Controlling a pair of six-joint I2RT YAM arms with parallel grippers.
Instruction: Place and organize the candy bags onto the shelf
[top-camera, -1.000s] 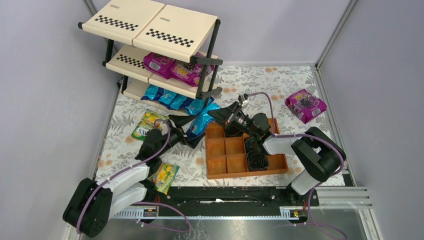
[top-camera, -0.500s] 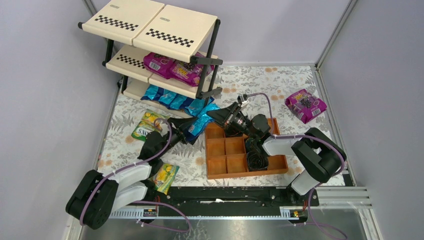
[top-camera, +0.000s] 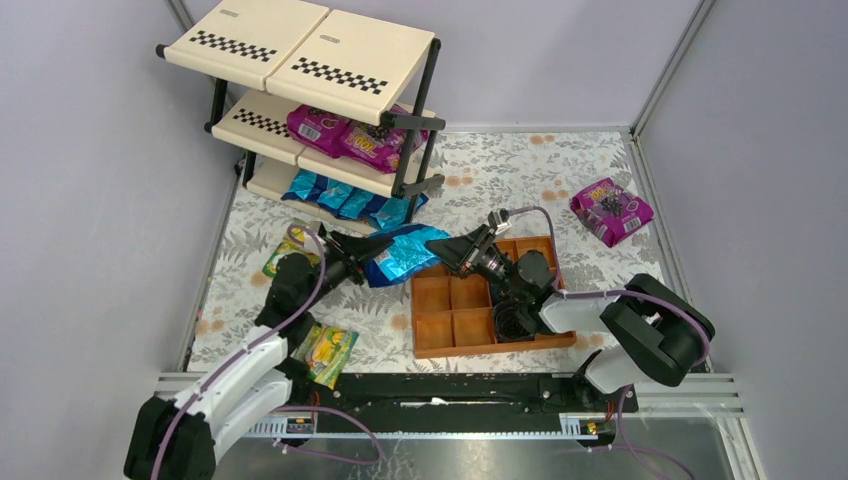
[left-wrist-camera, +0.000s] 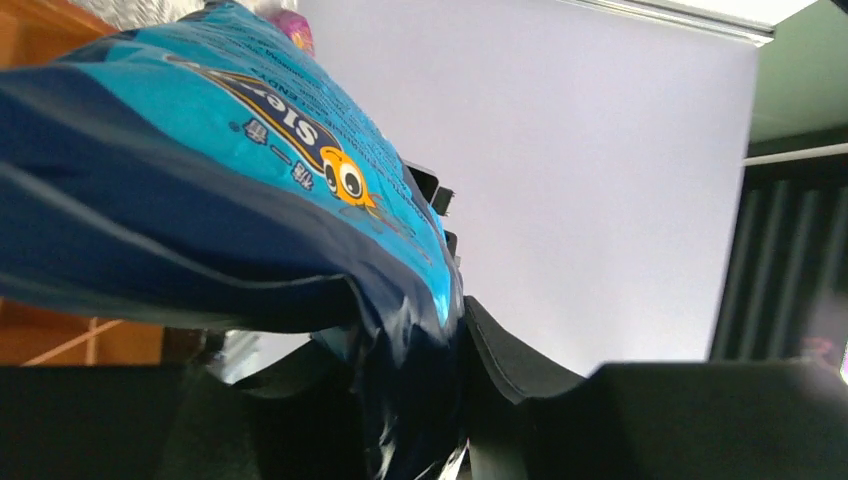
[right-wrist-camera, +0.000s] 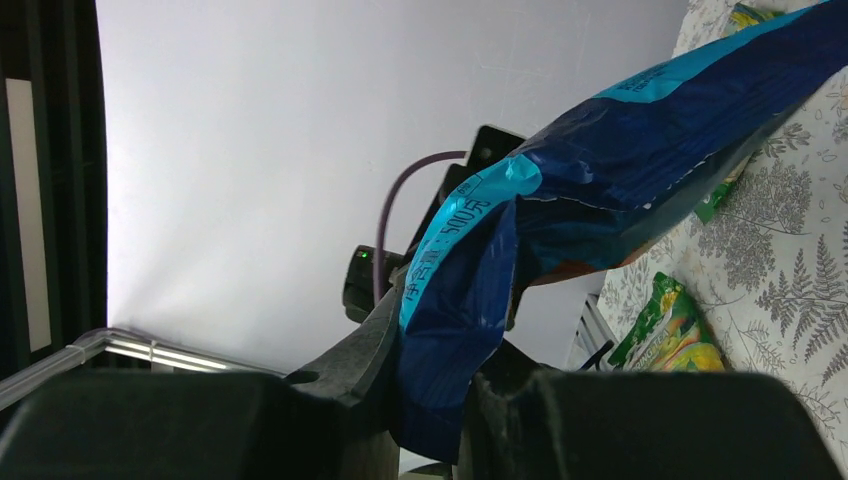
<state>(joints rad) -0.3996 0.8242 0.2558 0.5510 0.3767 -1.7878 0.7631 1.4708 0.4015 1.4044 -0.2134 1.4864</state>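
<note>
Both of the robot's grippers are shut on the blue candy bag (top-camera: 406, 255), so the right gripper should open and back away before the left gripper fills the bottom level's empty end (top-camera: 266, 180).
A blue candy bag (top-camera: 405, 252) hangs stretched between my two grippers, in front of the shelf (top-camera: 300, 50). My left gripper (top-camera: 372, 246) is shut on its left end, with the foil pinched between the fingers (left-wrist-camera: 510, 350). My right gripper (top-camera: 443, 246) is shut on its right end. The left wrist view is filled by the blue candy bag (left-wrist-camera: 200, 180), and the right wrist view shows the blue candy bag (right-wrist-camera: 640, 160) running away from the right gripper (right-wrist-camera: 440, 350). Purple bags (top-camera: 350, 135) lie on the middle tier, blue bags (top-camera: 345, 200) on the bottom tier.
An orange-brown compartment tray (top-camera: 455, 310) with a dark coiled roll (top-camera: 515, 322) sits under my right arm. One purple bag (top-camera: 611, 210) lies at the right. Green-yellow bags lie at the left (top-camera: 280, 262) and near the front edge (top-camera: 328, 350).
My left gripper has reached right and closed on the blue bag's left end. The right gripper has drawn back from the shelf with the bag, which now spans both grippers.
</note>
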